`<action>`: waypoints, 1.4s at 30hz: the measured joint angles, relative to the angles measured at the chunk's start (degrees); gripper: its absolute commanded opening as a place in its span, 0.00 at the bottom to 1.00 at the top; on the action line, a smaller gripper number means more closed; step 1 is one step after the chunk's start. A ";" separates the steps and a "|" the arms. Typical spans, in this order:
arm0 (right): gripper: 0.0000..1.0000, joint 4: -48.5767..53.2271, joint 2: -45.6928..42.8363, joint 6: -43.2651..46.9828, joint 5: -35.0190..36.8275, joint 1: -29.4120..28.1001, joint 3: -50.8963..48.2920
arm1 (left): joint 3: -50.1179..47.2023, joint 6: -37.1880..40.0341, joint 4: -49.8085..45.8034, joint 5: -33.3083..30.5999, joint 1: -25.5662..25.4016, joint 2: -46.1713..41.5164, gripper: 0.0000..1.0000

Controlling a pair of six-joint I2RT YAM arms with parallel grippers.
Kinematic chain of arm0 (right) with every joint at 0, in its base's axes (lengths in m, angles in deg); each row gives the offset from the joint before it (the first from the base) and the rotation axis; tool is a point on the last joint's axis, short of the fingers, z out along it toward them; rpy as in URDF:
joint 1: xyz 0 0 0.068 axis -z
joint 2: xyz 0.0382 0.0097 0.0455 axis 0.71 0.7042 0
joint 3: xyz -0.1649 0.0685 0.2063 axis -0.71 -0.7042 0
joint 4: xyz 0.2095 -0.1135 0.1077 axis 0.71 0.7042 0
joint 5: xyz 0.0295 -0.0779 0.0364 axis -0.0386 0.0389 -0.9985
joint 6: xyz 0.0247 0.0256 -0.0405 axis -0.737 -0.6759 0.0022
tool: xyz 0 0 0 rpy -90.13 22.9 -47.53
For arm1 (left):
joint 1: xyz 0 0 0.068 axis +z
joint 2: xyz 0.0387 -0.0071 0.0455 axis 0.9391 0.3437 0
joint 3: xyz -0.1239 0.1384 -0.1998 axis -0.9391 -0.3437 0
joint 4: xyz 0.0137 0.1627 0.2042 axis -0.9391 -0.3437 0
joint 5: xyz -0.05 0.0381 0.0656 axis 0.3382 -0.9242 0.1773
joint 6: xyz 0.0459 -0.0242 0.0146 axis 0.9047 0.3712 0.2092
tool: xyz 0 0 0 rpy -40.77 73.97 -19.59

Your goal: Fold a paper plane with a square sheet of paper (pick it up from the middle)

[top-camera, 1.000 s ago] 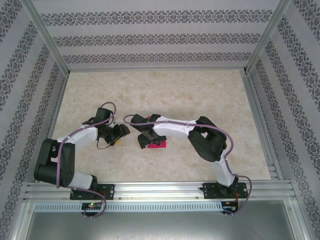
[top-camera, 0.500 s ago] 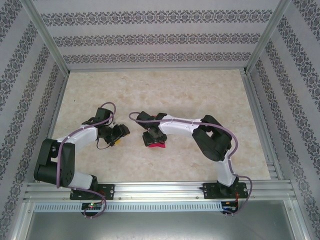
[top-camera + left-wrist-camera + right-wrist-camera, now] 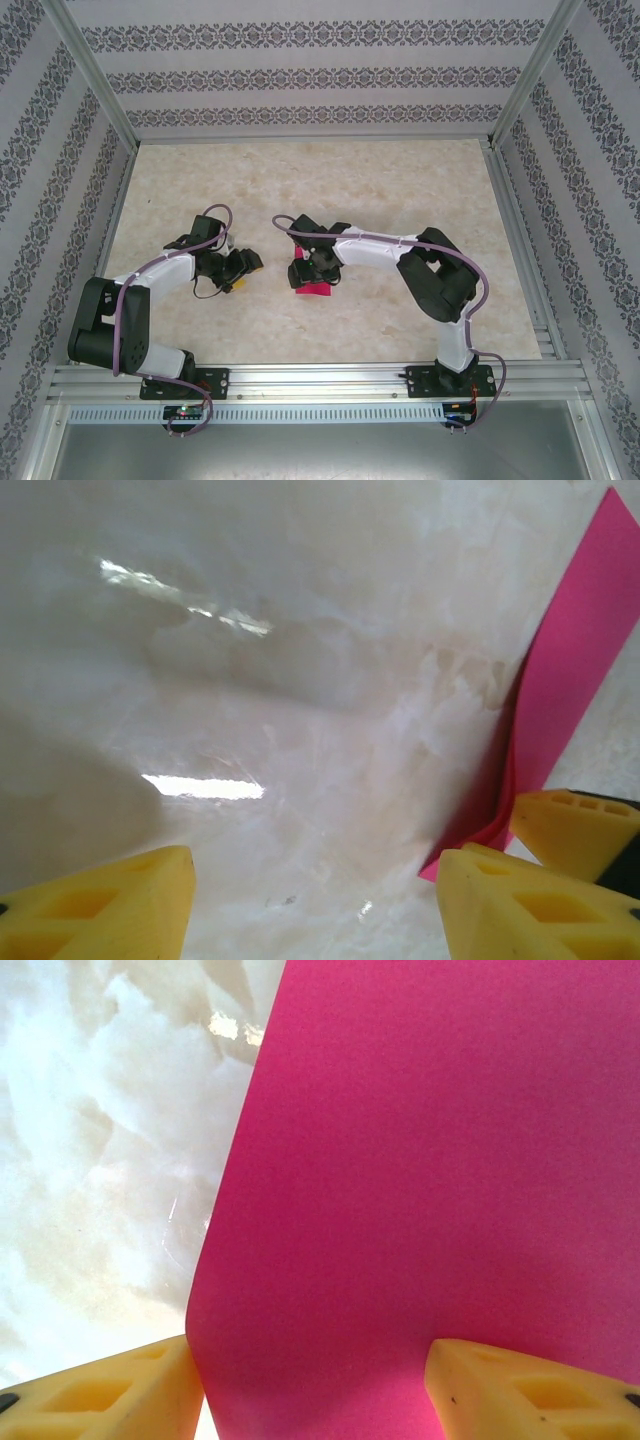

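My right gripper lies across the paper up to its bent edge [image 3: 194,1318], so my left gripper should take that edge [image 3: 518,748] and my right gripper back off.
The square sheet of paper [image 3: 314,290] is magenta-pink and folded narrow, and it lies near the table's middle under my right gripper [image 3: 312,272]. In the right wrist view the paper [image 3: 430,1160] spans the gap of the right gripper [image 3: 320,1395]. Its left edge bends against one yellow finger [image 3: 110,1390], and the other finger [image 3: 530,1390] presses its right side. My left gripper [image 3: 243,270] hovers a little to the left, open. Its fingers [image 3: 100,910] have bare table between them. The paper [image 3: 575,670] slants up at the right of the left wrist view.
The marble-patterned tabletop [image 3: 400,180] is bare behind and to the right of the arms. Patterned walls and aluminium rails [image 3: 520,260] enclose it. A yellow fingertip of the right gripper [image 3: 575,830] sits close beside my left gripper's right finger.
The right gripper has narrowed onto the paper and shifted slightly right and away. The paper still looks about as large as before beneath it. The left arm has stayed put.
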 measured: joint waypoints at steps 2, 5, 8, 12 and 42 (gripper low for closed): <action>0.61 -0.92 -0.42 0.04 -0.92 0.44 -0.83 | 0.04 0.09 0.81 1.42 -0.15 0.00 0.66; 0.61 -3.02 -1.27 0.02 -3.08 1.42 -2.58 | 0.13 0.11 2.38 3.56 -0.90 0.13 0.66; 0.62 -5.35 -2.08 0.00 -6.23 2.84 -4.44 | 0.68 0.09 4.20 5.92 -1.90 0.92 0.67; 0.64 -8.55 -3.06 0.00 -10.40 4.28 -6.78 | 1.36 0.04 6.84 8.63 -3.08 1.97 0.67; 0.57 -14.25 -4.11 5.40 -19.78 8.33 -11.28 | 9.05 -6.32 19.15 12.46 -10.25 17.00 0.52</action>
